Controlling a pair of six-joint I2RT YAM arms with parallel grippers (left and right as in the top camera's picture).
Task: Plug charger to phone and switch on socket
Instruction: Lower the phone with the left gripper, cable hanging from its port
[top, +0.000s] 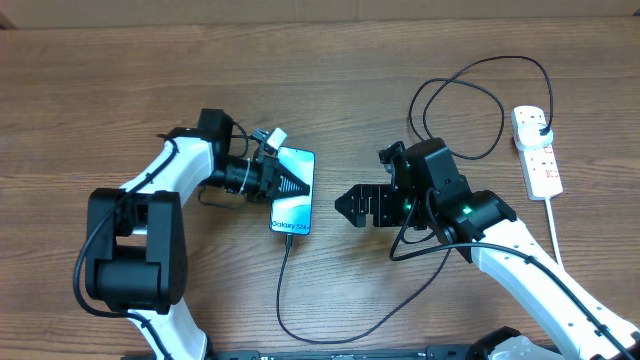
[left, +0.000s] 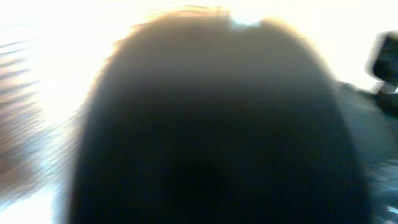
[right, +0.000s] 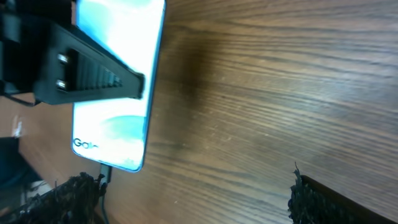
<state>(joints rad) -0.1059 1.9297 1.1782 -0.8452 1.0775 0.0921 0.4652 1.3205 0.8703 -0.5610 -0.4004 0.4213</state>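
My left gripper pinches the phone across its screen (top: 291, 207) above the wood; I should lower its long edge first, then open and ease it flat.
The phone (top: 294, 195) is held up above the table with its screen lit; it also shows in the right wrist view (right: 118, 124). The charger cable (top: 281, 300) has its small tip (right: 104, 175) in the phone's near end. It loops across the table to a black plug (top: 543, 126) seated in the white socket strip (top: 540, 165) at the far right. My left gripper (top: 298, 185) holds the phone above the table, with one finger across its screen and the other behind it. The left wrist view is a dark blur. My right gripper (top: 350, 207) is open and empty, just right of the phone, above bare wood (right: 186, 208).
The wooden table edge runs along the back. The strip's white cord (top: 556, 225) trails toward the front right. Cable loops (top: 470, 90) lie behind my right arm.
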